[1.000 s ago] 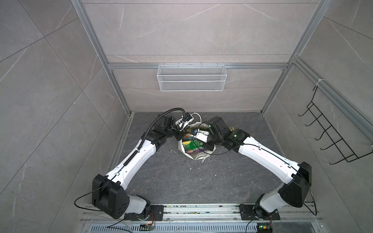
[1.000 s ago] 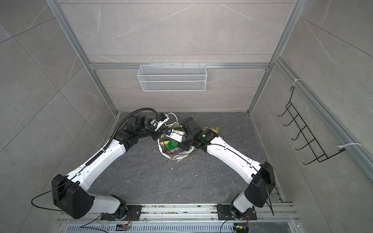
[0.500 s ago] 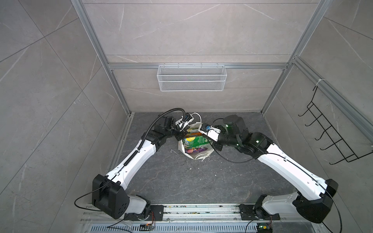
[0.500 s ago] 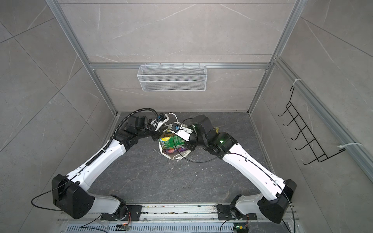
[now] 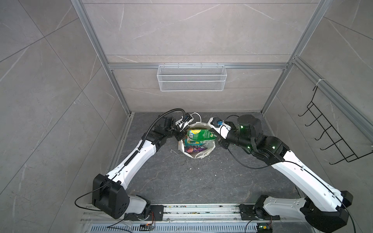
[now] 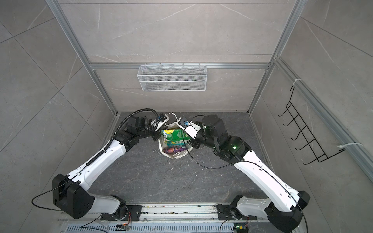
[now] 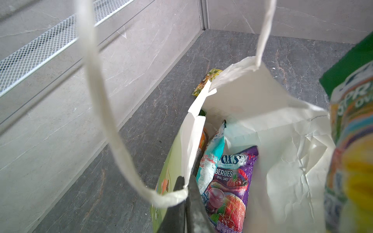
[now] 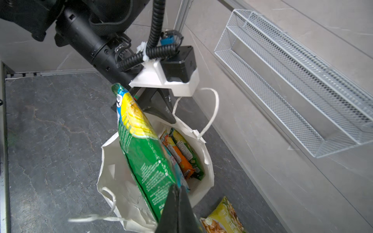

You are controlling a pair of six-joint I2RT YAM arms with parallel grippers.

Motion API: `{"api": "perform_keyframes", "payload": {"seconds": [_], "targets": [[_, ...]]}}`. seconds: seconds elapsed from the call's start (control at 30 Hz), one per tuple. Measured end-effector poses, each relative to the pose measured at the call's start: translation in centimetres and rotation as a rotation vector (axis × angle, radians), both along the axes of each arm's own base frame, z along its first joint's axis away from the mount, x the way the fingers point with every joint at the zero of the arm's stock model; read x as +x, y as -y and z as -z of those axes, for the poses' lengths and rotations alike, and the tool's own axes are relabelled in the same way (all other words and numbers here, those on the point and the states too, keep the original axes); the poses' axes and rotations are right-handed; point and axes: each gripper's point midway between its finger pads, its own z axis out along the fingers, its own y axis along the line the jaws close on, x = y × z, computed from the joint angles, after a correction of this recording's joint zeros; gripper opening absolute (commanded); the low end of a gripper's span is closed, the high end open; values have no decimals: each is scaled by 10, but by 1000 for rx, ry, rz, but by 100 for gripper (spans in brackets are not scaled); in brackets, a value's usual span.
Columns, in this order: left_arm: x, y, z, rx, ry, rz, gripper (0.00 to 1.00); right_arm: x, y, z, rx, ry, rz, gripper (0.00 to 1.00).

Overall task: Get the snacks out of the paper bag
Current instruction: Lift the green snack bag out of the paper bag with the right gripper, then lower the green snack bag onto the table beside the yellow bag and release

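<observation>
My right gripper is holding the green chip bag (image 5: 200,135) clear above the paper bag's rim, so it should keep going past the yellow-green packet and let go on the open floor (image 5: 238,152).
The white paper bag (image 5: 196,153) stands open on the dark floor in both top views. My left gripper (image 7: 186,187) is shut on its rim beside a cord handle (image 7: 105,113). A green chip bag (image 8: 145,153) hangs above the bag's mouth, also visible from above (image 6: 174,134), with my right gripper (image 8: 177,188) shut on its edge. Inside the bag lie a purple FOX'S packet (image 7: 232,181), a teal packet (image 7: 212,157), an orange packet (image 8: 177,157) and a green one (image 8: 187,153). A yellow-green packet (image 8: 224,217) lies on the floor beside the bag.
A white wire mesh basket (image 5: 191,80) hangs on the back wall above the bag. A black hook rack (image 5: 331,137) is on the right wall. The two arms meet over the bag near the back wall; grey floor (image 5: 191,181) stretches toward the front rail.
My right arm has risen and drawn back to the right, pulling the green chip bag up out of the paper bag. The left gripper has stayed on the rim.
</observation>
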Motion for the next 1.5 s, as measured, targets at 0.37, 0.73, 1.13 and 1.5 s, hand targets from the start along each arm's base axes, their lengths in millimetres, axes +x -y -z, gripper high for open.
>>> {"api": "perform_keyframes", "payload": {"seconds": [0.37,0.73,1.13,1.5], "targets": [[0,-1,0,-6,11,-1,0,23,62,-28,60,73,283,0],[-3,0,-1,-24,16,6,0,89,163,27,82,-30,702,0],[-3,1,-1,-28,17,9,0,151,243,113,33,-172,1016,0],[-2,1,0,-31,23,7,0,196,278,154,17,-184,1119,0]]}}
